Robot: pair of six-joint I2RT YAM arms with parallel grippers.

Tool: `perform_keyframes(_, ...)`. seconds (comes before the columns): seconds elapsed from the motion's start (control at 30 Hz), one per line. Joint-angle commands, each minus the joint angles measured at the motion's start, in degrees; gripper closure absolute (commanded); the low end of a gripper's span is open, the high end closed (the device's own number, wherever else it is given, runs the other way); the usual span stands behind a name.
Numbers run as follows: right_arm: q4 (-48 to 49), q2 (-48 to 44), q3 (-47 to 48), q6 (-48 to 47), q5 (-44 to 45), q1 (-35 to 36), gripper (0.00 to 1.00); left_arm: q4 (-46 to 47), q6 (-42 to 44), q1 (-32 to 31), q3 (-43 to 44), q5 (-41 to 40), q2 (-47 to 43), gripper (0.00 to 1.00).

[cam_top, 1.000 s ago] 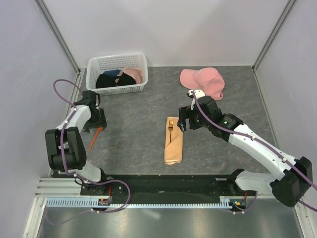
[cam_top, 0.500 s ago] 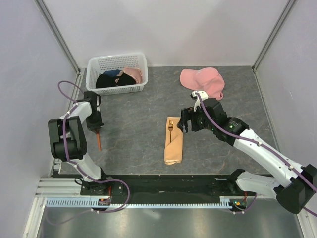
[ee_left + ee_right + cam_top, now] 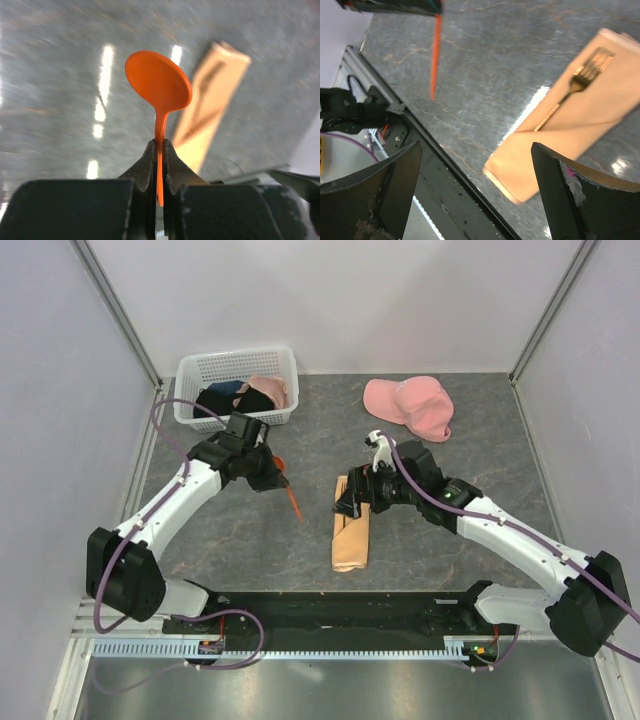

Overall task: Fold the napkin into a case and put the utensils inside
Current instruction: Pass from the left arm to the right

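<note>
My left gripper is busy with the orange spoon [image 3: 293,502] beside the napkin, so I should pass it to my empty right gripper, then steady the napkin's near end [image 3: 349,558].
The peach-tan napkin [image 3: 350,535] lies folded into a long pocket mid-table, also visible as the napkin [image 3: 580,130] and blurred as the napkin [image 3: 212,107]. A gold-coloured metal fork [image 3: 577,85] sits tucked in it, tines sticking out of the top. My left gripper [image 3: 274,472] is shut on the handle of the orange spoon [image 3: 292,498], which it holds in the air to the left of the napkin. The spoon's bowl [image 3: 159,82] points away from the left gripper [image 3: 160,147]. My right gripper [image 3: 351,500] hovers open over the napkin's upper end. Nothing is between the fingers of the right gripper [image 3: 480,195].
A white basket [image 3: 237,362] holding dark and pink clothes stands at the back left. A pink cap [image 3: 410,405] lies at the back right. The black base rail [image 3: 340,605] runs along the near edge, close below the napkin.
The left gripper shut on the orange spoon at the far left, lifted it and carried it right toward the napkin. The right gripper moved left over the napkin's top.
</note>
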Motion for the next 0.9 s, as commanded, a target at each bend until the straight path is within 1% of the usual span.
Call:
perform_keyframes(0.0,9.01,1.95,0.37,1.80,-2.87,5.10,0.02,1.03,-17.30,-6.76,1.11,1.37,2.03,0.98)
perform_keyframes(0.07,10.59,3.70,0.11,2.41,-1.46,7.92,0.03,0.76,-19.75,-9.83,2.08,1.29,3.08,0.98)
perform_keyframes(0.13,10.95,4.67,-0.07,2.77,1.34,9.24,0.07,0.85,-21.25,-11.52,2.96,0.85,3.26,0.98)
perform_keyframes(0.17,11.64,5.28,-0.50,3.38,1.97,9.94,0.14,0.59,-21.87,-12.74,3.40,-0.29,3.44,0.98)
perform_keyframes(0.23,13.66,5.64,-1.55,4.08,2.76,10.48,0.18,-0.38,-22.74,-13.80,4.28,-1.09,3.53,0.98)
perform_keyframes(0.37,15.69,7.83,-2.26,5.05,2.59,11.09,0.35,-1.52,-23.02,-14.51,5.86,0.31,3.62,0.98)
perform_keyframes(0.43,15.96,9.23,-2.09,5.49,2.59,11.44,0.40,-2.05,-23.01,-15.21,6.22,0.06,2.92,0.98)
perform_keyframes(0.53,16.48,10.12,-1.91,6.02,3.55,11.53,0.51,-2.14,-23.10,-16.35,6.04,-0.82,1.95,0.98)
perform_keyframes(0.57,16.22,10.30,-1.83,6.11,5.04,11.53,0.68,-2.23,-23.02,-16.62,5.87,-0.74,1.77,0.98)
perform_keyframes(0.6,15.79,10.56,-1.48,6.11,5.75,11.53,0.81,-2.23,-22.75,-16.80,5.78,-0.65,1.60,0.98)
perform_keyframes(0.63,14.39,10.74,-0.78,6.02,6.63,11.53,1.00,-2.14,-21.10,-16.88,5.87,-0.65,1.42,0.98)
perform_keyframes(0.7,13.94,10.13,-0.94,6.19,7.95,11.62,1.00,-2.14,-18.63,-16.71,6.13,-1.61,1.07,0.97)
perform_keyframes(0.73,14.20,9.08,-1.56,6.28,7.87,11.53,1.00,-1.97,-15.23,-15.93,6.39,-1.53,0.28,0.93)
perform_keyframes(0.77,14.03,8.37,-2.00,6.37,7.87,11.53,1.00,-1.53,-13.54,-15.31,6.31,-0.40,-0.25,0.90)
perform_keyframes(0.8,14.11,7.50,-2.61,6.37,7.26,11.53,1.00,-1.00,-11.96,-14.52,5.87,0.14,-1.03,0.82)
perform_keyframes(0.87,16.65,3.98,-5.51,6.02,5.24,11.45,1.00,1.89,-7.82,-11.45,3.08,2.76,-4.72,0.70)
